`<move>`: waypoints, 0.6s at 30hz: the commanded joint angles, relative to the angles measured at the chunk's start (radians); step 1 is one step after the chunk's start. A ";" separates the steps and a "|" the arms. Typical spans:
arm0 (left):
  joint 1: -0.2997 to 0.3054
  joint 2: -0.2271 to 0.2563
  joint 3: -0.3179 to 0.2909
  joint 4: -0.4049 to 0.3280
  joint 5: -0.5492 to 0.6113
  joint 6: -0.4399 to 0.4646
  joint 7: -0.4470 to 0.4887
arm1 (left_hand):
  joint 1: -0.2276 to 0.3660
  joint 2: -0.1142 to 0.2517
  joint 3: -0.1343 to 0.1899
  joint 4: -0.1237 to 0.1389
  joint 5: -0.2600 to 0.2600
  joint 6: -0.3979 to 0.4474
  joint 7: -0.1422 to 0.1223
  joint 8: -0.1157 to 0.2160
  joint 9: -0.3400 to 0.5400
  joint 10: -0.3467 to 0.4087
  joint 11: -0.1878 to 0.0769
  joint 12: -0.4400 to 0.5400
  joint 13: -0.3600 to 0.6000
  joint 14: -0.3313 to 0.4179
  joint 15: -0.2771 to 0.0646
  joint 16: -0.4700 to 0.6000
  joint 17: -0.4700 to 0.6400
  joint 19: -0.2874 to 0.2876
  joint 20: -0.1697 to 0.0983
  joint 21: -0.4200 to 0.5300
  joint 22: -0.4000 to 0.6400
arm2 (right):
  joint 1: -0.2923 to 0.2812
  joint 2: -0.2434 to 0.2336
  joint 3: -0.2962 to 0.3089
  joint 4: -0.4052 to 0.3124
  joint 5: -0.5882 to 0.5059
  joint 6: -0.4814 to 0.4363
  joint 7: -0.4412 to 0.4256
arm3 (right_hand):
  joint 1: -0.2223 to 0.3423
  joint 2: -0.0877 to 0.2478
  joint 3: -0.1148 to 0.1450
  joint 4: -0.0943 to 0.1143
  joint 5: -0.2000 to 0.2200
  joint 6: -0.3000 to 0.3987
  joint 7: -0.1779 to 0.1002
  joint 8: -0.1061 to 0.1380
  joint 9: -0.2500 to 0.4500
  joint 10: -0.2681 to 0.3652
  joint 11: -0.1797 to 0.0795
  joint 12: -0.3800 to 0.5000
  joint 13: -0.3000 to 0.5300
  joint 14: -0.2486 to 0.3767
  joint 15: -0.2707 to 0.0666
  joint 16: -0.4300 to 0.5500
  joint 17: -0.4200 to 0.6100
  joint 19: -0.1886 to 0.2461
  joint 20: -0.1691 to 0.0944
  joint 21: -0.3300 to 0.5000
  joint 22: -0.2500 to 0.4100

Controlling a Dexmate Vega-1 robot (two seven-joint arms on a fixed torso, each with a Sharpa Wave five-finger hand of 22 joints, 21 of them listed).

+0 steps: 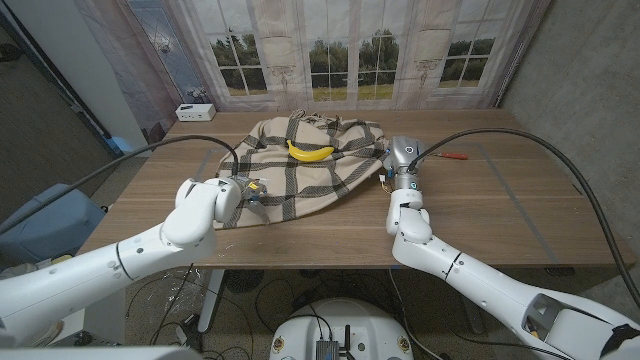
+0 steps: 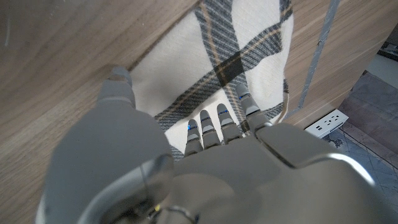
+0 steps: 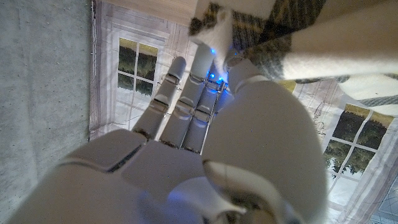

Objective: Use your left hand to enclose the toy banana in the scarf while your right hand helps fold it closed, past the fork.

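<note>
The scarf's loose near part [image 1: 298,196] extends beyond the toy banana [image 1: 311,154], so the scarf will fold over and cover the banana when the robot lifts the scarf's edge.
A cream plaid scarf [image 1: 300,180] lies spread over the middle of the table, and a yellow toy banana [image 1: 310,152] sits on its far part. My left hand [image 1: 235,190] is at the scarf's near left corner. In the left wrist view its fingertips [image 2: 214,121] come down on the scarf [image 2: 249,43] with the thumb spread apart, and nothing is gripped. My right hand [image 1: 403,160] is at the scarf's right edge. In the right wrist view it pinches a lifted bit of scarf edge [image 3: 214,25] between thumb and fingers [image 3: 186,93]. A thin red-handled utensil [image 1: 452,155] lies right of that hand.
A small white box [image 1: 195,112] stands at the table's far left corner. Black cables arc over both arms above the table. A window-print curtain hangs behind the far edge. Bare wood [image 1: 520,200] stretches to the right. Cables lie on the floor.
</note>
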 commanded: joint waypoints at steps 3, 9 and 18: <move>0.001 -0.135 0.034 0.122 0.382 -0.102 -0.238 | 0.094 0.069 0.050 -0.014 -0.011 0.016 -0.024 0.015 0.000 0.025 -0.031 0.025 -0.002 0.027 -0.025 0.024 -0.001 0.014 -0.015 -0.001 0.003 | 0.007 -0.012 -0.008 0.004 0.045 0.038 -0.063 | -0.002 -0.007 0.012 0.002 0.007 0.004 0.005 0.007 0.008 0.030 0.036 0.011 0.114 0.008 -0.034 -0.005 0.009 -0.007 -0.001 0.007 0.004; 0.056 -0.175 -0.029 0.174 0.408 -0.135 -0.185 | 0.295 0.175 0.145 -0.041 -0.087 0.087 -0.027 0.032 0.001 0.116 -0.071 0.060 -0.006 0.129 -0.093 0.049 -0.007 0.084 -0.034 0.026 0.006 | 0.003 -0.025 -0.004 -0.001 0.062 0.066 -0.074 | -0.004 -0.008 0.019 0.002 0.008 0.002 0.002 0.007 0.012 0.030 0.035 0.013 0.121 0.009 -0.035 -0.007 0.014 -0.012 -0.002 0.010 0.004; 0.148 -0.221 -0.099 0.224 0.435 -0.119 -0.003 | 0.335 0.261 0.290 0.041 -0.133 0.582 -0.041 0.142 0.008 0.584 -0.105 0.182 -0.013 0.408 -0.197 0.097 -0.004 0.171 -0.067 0.113 0.015 | -0.010 -0.043 0.009 -0.016 0.076 0.072 -0.080 | -0.009 -0.011 0.030 0.003 0.010 -0.002 0.000 0.005 0.014 0.025 0.035 0.015 0.134 0.006 -0.038 -0.013 0.021 -0.021 -0.002 0.015 0.004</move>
